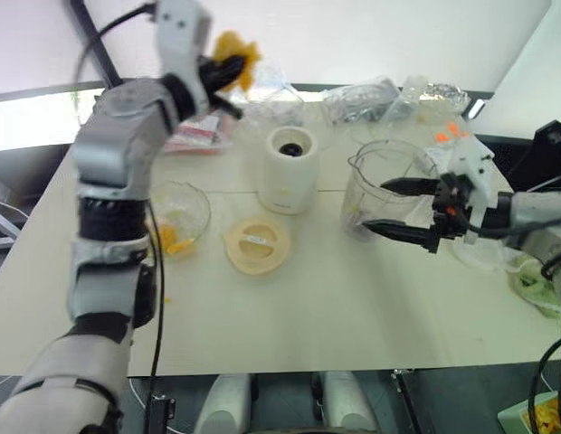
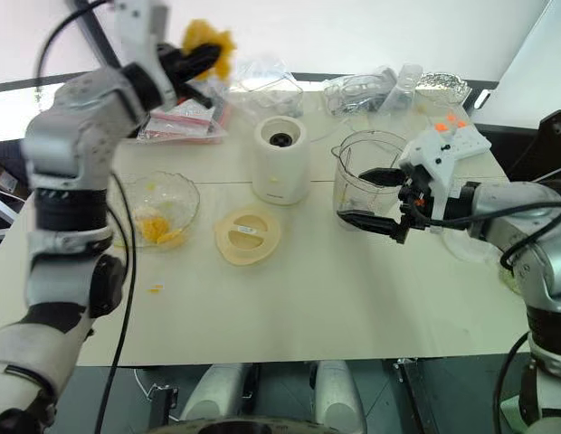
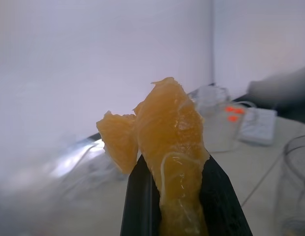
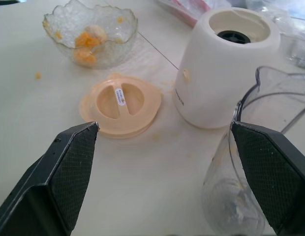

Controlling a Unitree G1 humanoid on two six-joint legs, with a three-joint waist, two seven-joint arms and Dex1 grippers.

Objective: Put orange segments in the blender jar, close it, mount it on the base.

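Note:
The orange segments [image 1: 245, 56] stick out past the fingers and the blender jar has its lid off. My left gripper should keep going to the blender jar's opening [image 1: 390, 165] and let go there.
My left gripper [image 1: 228, 68] is raised high over the table's far left, shut on a clump of orange segments [image 3: 172, 162] that juts out past its fingertips. More orange segments [image 1: 176, 237] lie in a wavy-edged glass dish [image 1: 197, 201] at the left. The clear blender jar [image 1: 389, 163] stands upright and lidless at the right, with its spout toward the base [image 1: 290, 167], which stands at the middle. My right gripper [image 1: 375, 206] is open at the jar's near side. In the right wrist view the jar [image 4: 270, 93] stands against one finger.
A flat cream-yellow lid [image 1: 257, 244] lies in front of the base. Crumpled plastic bags [image 1: 371, 99] and a red-pink packet [image 1: 199, 131] line the table's back edge. A white power strip [image 1: 466, 149] lies behind the jar. A small orange scrap [image 2: 155, 288] sits near the dish.

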